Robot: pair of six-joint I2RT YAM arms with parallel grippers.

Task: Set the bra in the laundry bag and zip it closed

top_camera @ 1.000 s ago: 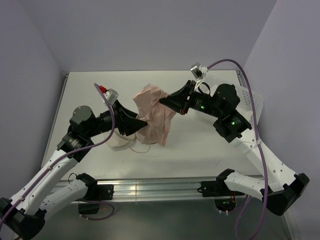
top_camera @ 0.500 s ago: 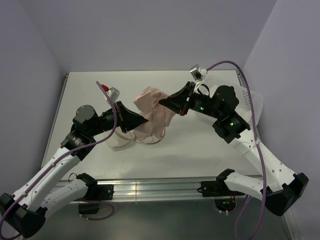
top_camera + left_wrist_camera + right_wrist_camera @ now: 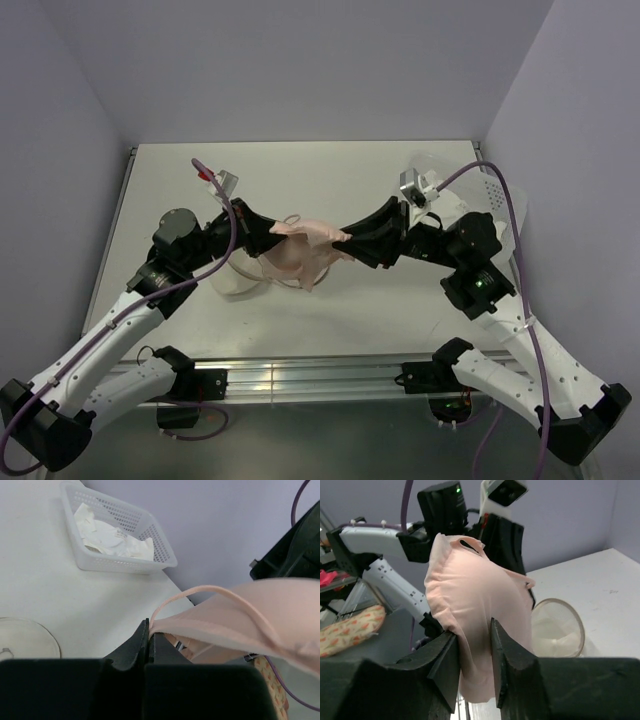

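Note:
My right gripper should take the bra alone, because both my grippers are holding the bra (image 3: 299, 253) above the laundry bag and my left gripper needs to be free to hold the bag's rim (image 3: 249, 273).
A peach-pink bra (image 3: 300, 252) hangs above the table between both grippers. My left gripper (image 3: 272, 232) is shut on its left edge; in the left wrist view the jaws (image 3: 149, 631) pinch the hem where a strap loops up from the bra (image 3: 245, 615). My right gripper (image 3: 347, 243) holds the right side. In the right wrist view the padded bra (image 3: 470, 580) fills the gap between my slightly parted fingers (image 3: 474, 630). The whitish mesh laundry bag (image 3: 233, 284) stands open below the left arm, partly hidden, its round mouth (image 3: 559, 626) showing behind the bra.
A clear perforated bin (image 3: 497, 196) sits at the back right, partly behind the right arm; the left wrist view shows this bin (image 3: 125, 555) with white cloth inside. The bag's round translucent rim (image 3: 25, 639) lies low left there. Walls close the table's back and sides.
The left gripper has shut on the bra's edge. The right arm has swung down and nearer, its jaws wider. The bra has gone from a tall hanging bunch to lower, stretched between both grippers.

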